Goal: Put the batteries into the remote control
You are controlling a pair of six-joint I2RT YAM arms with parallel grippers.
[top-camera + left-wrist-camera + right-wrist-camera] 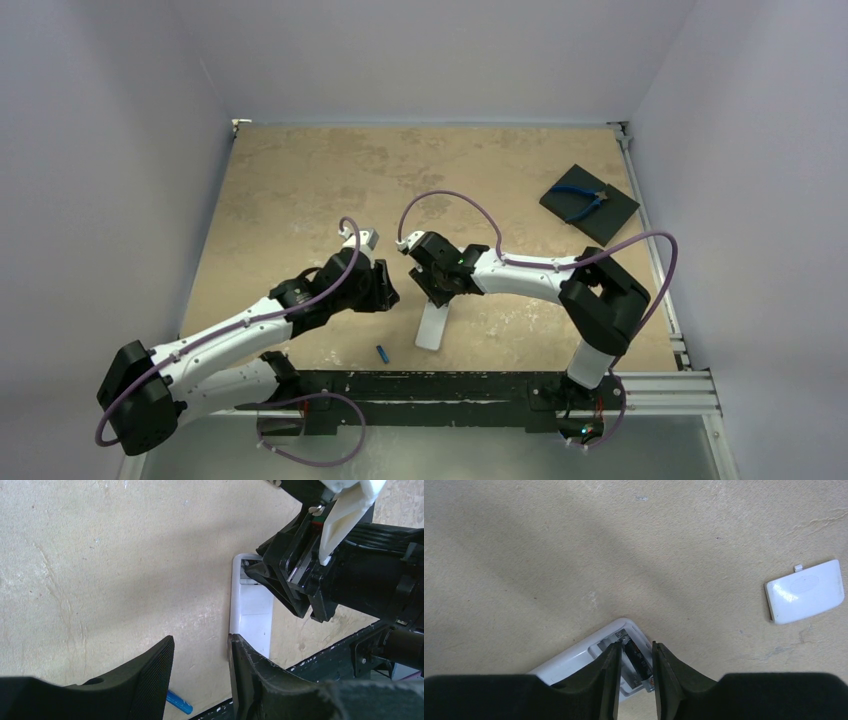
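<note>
The dark battery's silver end (649, 684) sticks out over the battery compartment's rim, so next my right gripper opens and pushes on that end while my left gripper keeps the remote control (619, 625) steady.
The remote control (432, 325) lies back-up on the table, its battery compartment open at the far end. A dark battery (636, 660) lies in that compartment. My right gripper (635, 652) straddles it with the jaws narrowly apart and white plastic showing beside the battery, so it is open. The blue battery (382, 352) lies loose on the table near the front rail, also in the left wrist view (179, 703). My left gripper (200, 645) is open and empty just left of the remote (252, 615), its right finger (250, 675) at the remote's edge.
The white battery cover (806, 591) lies on the table to the right of the remote. Blue-handled pliers (582, 203) rest on a black square pad (615, 215) at the back right. A black rail (480, 385) runs along the near edge.
</note>
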